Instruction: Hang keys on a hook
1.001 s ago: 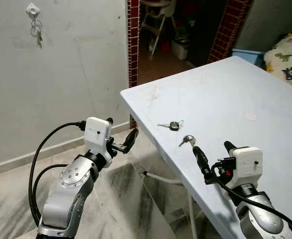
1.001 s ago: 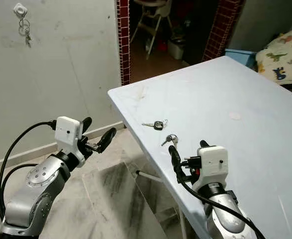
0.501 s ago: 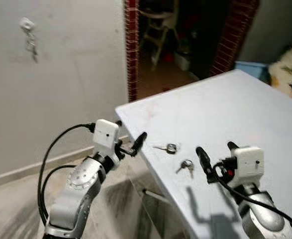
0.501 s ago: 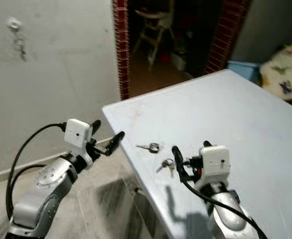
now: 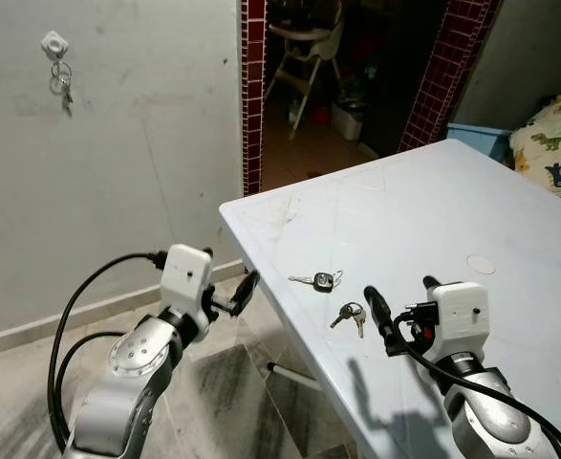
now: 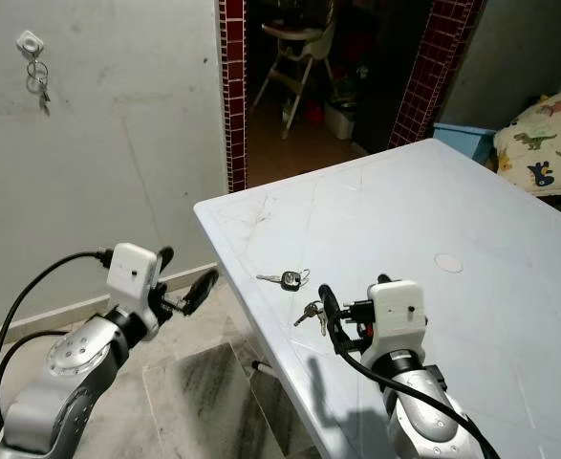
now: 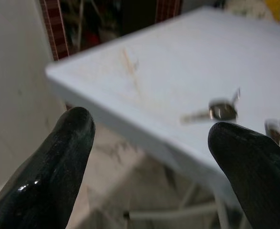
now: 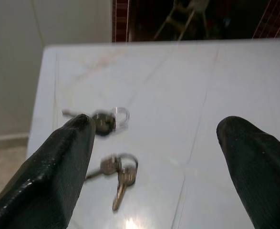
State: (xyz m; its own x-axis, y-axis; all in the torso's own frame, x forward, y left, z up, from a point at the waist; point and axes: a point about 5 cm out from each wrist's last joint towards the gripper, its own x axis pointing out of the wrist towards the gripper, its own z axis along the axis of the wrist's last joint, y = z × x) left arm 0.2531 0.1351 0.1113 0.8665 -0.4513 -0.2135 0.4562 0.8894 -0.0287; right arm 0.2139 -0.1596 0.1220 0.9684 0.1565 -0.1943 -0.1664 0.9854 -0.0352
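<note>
My right gripper will have a key swinging loosely beside it when I carry the ring, because the silver keys (image 5: 351, 318) spread out at different angles from their ring (image 5: 358, 308).
Two key sets lie near the white table's (image 5: 452, 201) left edge: a black-headed key on a ring (image 5: 323, 280) and a small silver pair (image 5: 350, 314). My right gripper (image 5: 398, 289) hovers open just right of the silver pair, over the table. In the right wrist view both sets, the black-headed key (image 8: 101, 120) and the silver pair (image 8: 120, 174), lie ahead between the spread fingers (image 8: 58, 167). My left gripper (image 5: 230, 275) is open beside the table's corner, over the floor, holding nothing. A white wall hook (image 5: 54, 43) at upper left carries a hanging key bunch (image 5: 64, 88).
The grey wall (image 5: 137, 172) runs along the left, with marble floor (image 5: 232, 382) below. A brick-edged doorway (image 5: 253, 96) behind the table opens onto a dark room with a high chair (image 5: 304, 48). A blue bin (image 5: 476, 134) and a dinosaur cushion (image 5: 552, 129) sit at far right.
The whole view shifted as the camera moved. My right gripper now sits beside the silver keys rather than just short of them. Both grippers stayed open.
</note>
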